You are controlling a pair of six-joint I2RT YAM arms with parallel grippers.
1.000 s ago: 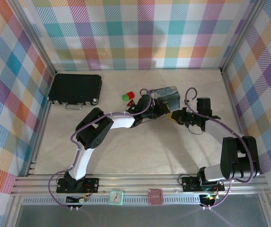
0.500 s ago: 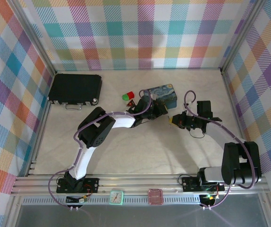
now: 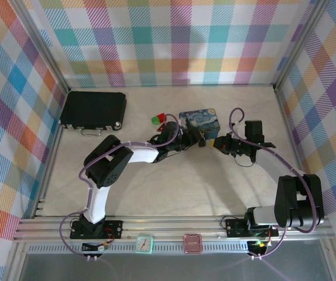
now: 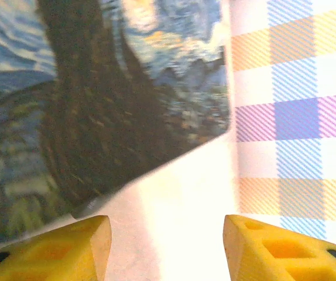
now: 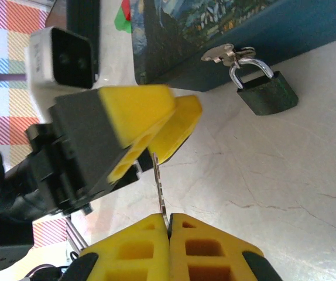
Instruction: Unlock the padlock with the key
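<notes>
My left gripper should hold the key's blade (image 5: 157,170) while my right gripper opens and grips the key straighter, because the key slants (image 5: 163,202) in my right gripper's fingers.
The padlock (image 5: 267,93), a small dark body with a silvery shackle, hangs against the side of the blue painted tin (image 5: 215,29). Its shackle hangs through the tin's small silvery latch. My right gripper (image 5: 169,221) is shut on the key (image 5: 160,190), whose thin blade sticks out from the fingertips towards the left gripper's yellow fingers (image 5: 139,111). My left gripper (image 4: 167,234) is open with nothing between its fingers, right in front of the tin (image 4: 98,88). In the top view the left gripper (image 3: 198,139) and right gripper (image 3: 218,142) nearly meet beside the tin (image 3: 200,121).
Small red and green blocks (image 3: 159,119) lie left of the tin. A black case (image 3: 93,109) sits at the back left. Checked walls close off the back and both sides of the table.
My left gripper has opened and its arm has drawn back slightly to the left. The tin has settled flat. The right gripper, still holding the key, has shifted a little towards the tin.
</notes>
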